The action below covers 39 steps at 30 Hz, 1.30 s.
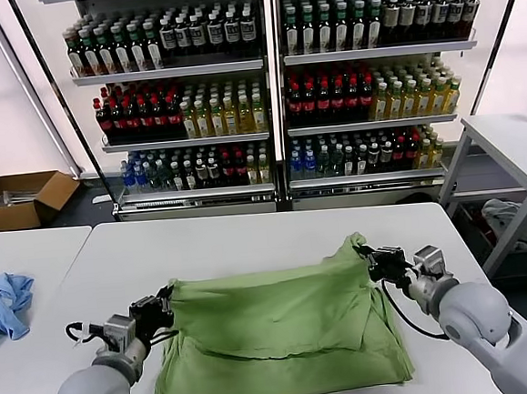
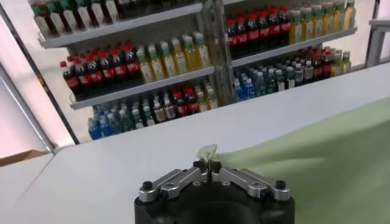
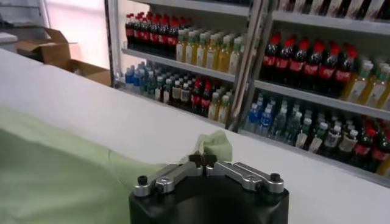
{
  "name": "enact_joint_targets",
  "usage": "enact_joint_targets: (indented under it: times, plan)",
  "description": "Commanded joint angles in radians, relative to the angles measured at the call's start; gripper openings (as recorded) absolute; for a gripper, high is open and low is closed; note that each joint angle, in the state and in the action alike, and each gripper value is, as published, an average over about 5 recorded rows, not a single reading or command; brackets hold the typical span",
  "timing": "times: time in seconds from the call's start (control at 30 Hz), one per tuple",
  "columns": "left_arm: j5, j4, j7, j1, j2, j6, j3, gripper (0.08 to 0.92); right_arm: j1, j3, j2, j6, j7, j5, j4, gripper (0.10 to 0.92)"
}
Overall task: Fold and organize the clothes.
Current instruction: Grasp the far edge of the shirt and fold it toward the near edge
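Observation:
My left gripper should keep bringing its corner down until the fold lies flat, since the upper layer hangs straight over the lower layer from both held corners.
The clothes are one light green shirt lying on the white table, its upper layer lifted and folded over the lower one. My left gripper is shut on the shirt's left corner, and a small tuft of green cloth pokes out past its tips. My right gripper is shut on the right corner, which stands raised above the table; bunched cloth shows just beyond its tips. The collar, buttons and print are hidden.
A light blue cloth lies on the neighbouring table at the left. Shelves of bottles stand behind the table. A cardboard box sits on the floor at far left, another table at the right.

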<state>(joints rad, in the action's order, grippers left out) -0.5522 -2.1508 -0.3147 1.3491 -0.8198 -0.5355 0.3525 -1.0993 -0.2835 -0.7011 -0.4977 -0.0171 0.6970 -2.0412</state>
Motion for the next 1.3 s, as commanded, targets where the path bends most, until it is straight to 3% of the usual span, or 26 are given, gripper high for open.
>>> enact_joint_targets:
  times: [0.03,0.3,0.67,0.9,1.3]
  plan:
    - [0.103,-0.184,-0.076,0.22,-0.003,-0.027,0.039,0.087,-0.297,-0.162,0.024,0.039,-0.002,-0.089,-0.158,0.106]
    - [0.132,-0.21,-0.075,0.27,-0.001,-0.019,0.054,0.087,-0.473,-0.262,0.019,0.063,0.004,-0.128,-0.205,0.106]
    - [0.236,-0.159,-0.066,0.319,-0.021,0.031,-0.003,0.087,-0.546,-0.249,-0.008,0.132,0.002,-0.209,-0.153,0.106]
    - [0.263,-0.102,-0.064,0.295,-0.036,0.042,-0.033,0.087,-0.528,-0.152,-0.034,0.191,-0.104,-0.207,-0.109,0.106]
    - [0.294,-0.09,-0.08,0.311,-0.039,0.023,-0.023,0.087,-0.61,-0.122,-0.069,0.184,-0.253,-0.19,-0.188,0.106]
